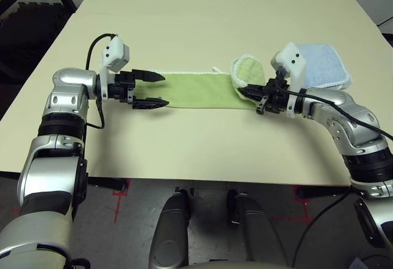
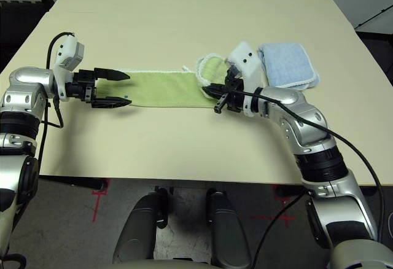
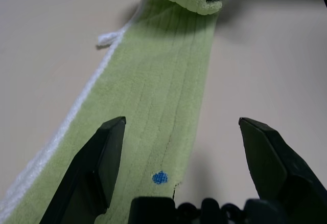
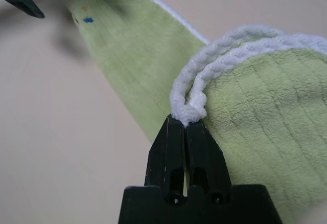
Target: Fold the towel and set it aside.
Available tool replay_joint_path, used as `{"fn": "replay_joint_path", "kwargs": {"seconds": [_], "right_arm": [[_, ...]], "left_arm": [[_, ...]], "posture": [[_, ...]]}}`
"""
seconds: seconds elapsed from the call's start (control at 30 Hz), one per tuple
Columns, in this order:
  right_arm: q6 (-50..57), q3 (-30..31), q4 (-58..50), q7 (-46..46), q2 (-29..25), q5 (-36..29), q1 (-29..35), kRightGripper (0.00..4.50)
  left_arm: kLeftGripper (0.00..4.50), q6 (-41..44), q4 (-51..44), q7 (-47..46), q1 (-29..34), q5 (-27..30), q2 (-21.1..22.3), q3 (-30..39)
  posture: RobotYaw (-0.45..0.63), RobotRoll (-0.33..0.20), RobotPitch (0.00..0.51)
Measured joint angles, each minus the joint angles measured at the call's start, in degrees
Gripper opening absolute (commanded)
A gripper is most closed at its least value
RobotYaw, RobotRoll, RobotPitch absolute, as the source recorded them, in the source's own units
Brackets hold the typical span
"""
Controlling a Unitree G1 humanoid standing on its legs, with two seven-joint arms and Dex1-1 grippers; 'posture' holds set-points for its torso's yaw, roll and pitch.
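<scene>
The towel's lifted end point(image 1: 250, 71) is curled over the towel's flat part, so my right gripper should go on until the towel's stitched edge is level with the white tag point(image 1: 217, 69), and let go there.
The light green towel point(image 1: 199, 89) lies folded into a long strip across the table's middle, white edging along its far side. Its right end point(image 1: 248, 70) is curled up and over. My right gripper point(image 1: 245, 90) is shut on the white-stitched edge point(image 4: 188, 112) of that lifted end. At the strip's left end my left gripper point(image 1: 159, 90) stands open, one finger on either side of the end, just above it. A small blue embroidered spot point(image 3: 160, 177) sits between those fingers. A small white tag point(image 3: 106, 39) sticks out along the edging.
A light blue folded cloth point(image 1: 326, 65) lies at the right, just behind my right wrist. The cream table point(image 1: 202, 11) stretches far back with free room. The table's front edge point(image 1: 202, 180) runs close below the arms.
</scene>
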State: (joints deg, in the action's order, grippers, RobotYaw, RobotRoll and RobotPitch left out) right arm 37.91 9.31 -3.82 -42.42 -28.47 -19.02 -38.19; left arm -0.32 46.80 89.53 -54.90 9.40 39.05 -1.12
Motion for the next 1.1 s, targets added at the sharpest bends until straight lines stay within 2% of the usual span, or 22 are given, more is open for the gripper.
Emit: {"fn": "replay_joint_path", "kwargs": {"seconds": [0.53,0.67,0.87,0.97,1.1], "right_arm": [[-4.0,6.3,5.6,-3.1,2.8,7.6,-1.4,0.03],[-4.2,6.7,6.4,-3.5,4.2,8.6,-1.5,1.06],[-7.6,6.7,6.6,-7.8,5.2,8.5,-2.2,3.35],[-10.0,5.2,6.5,-12.2,4.9,5.7,-2.3,4.45],[-13.3,-0.7,6.4,-17.1,2.5,0.4,-2.5,4.45]], "left_arm": [[4.5,1.5,-1.3,0.0,0.3,0.0,0.2,0.0],[4.5,2.2,-1.5,0.0,0.3,0.0,0.2,0.0],[4.5,2.4,-1.6,0.0,0.3,0.0,0.2,-0.1],[4.5,2.4,-1.6,0.0,0.3,-0.1,0.2,-0.1],[4.5,2.3,-1.6,-0.1,0.3,-0.1,0.2,0.0]], "posture": [[0.08,0.0,0.193],[0.08,0.0,0.192],[0.08,0.0,0.182],[0.07,0.0,0.18],[0.06,0.0,0.179]]}}
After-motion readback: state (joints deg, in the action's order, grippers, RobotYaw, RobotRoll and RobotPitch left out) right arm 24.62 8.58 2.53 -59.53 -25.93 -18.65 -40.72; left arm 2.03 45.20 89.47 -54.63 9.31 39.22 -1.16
